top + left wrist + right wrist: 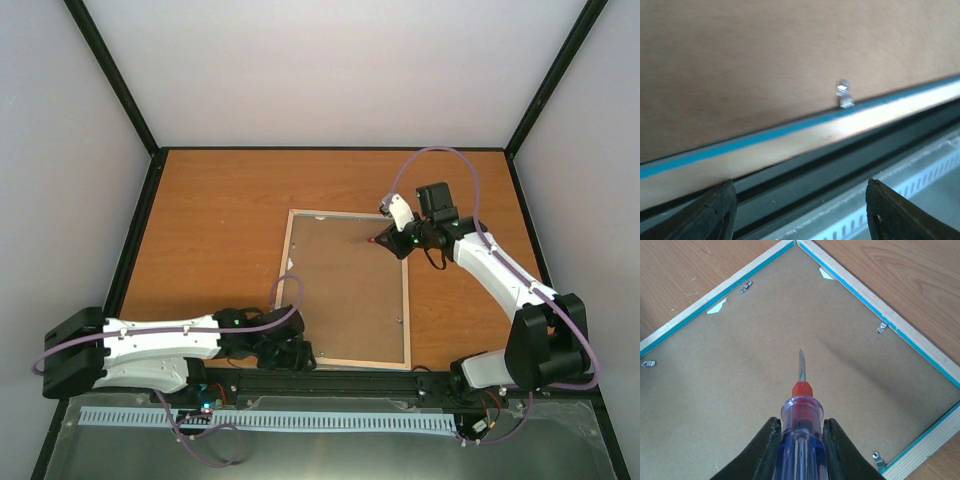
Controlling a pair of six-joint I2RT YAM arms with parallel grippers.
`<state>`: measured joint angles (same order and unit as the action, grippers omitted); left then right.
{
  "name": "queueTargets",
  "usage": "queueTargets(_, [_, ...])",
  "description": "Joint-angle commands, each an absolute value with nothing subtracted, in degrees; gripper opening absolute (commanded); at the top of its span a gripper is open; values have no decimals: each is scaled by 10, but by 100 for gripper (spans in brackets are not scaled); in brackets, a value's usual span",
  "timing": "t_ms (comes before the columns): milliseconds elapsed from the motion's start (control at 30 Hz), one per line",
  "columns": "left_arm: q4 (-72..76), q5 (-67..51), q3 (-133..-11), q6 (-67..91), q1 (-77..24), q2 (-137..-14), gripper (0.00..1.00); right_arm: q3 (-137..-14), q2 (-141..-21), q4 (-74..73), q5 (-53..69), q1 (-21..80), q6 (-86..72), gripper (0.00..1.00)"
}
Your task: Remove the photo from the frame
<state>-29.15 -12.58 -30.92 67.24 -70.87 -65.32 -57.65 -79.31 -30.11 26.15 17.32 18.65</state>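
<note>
My left gripper needs to grab the frame's rim (695, 177) and turn the frame's near side toward the screwdriver, because the clip on the frame's near side (844, 94) is far from the screwdriver.
The frame (288, 262) lies face down on the table, its pale wood rim (790, 145) and turquoise edge around a brown backing board (345, 300). The photo is hidden under that board. My left gripper (290, 352) hangs low at the frame's near-left corner and is open (800, 185), with nothing between its fingers (715, 210). A small metal clip (844, 95) sits on the rim ahead of it. My right gripper (799, 422) is shut on a blue-handled screwdriver (801, 430), whose tip (800, 360) points at the backing board near the far-right corner (385, 238).
More metal clips (745, 287) (881, 328) (878, 460) hold the backing board along the rim. White slivers (717, 306) show at the board's edge near the corner. A black rail (330, 380) and a white slotted strip (260, 420) run along the near table edge.
</note>
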Motion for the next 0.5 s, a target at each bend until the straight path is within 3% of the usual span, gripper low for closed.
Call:
queueTargets(0, [-238,-90,-260,766,-684,-619,71,-571,-776,-285,266,166,190,3])
queueTargets(233, [-231,-36,-220,769,-625,-564,71,-567,-778,-286,271,163,192,3])
queueTargets(467, [-176,-56,-232,643,-442,-600,70,-565,-778,-285,275,158,193,3])
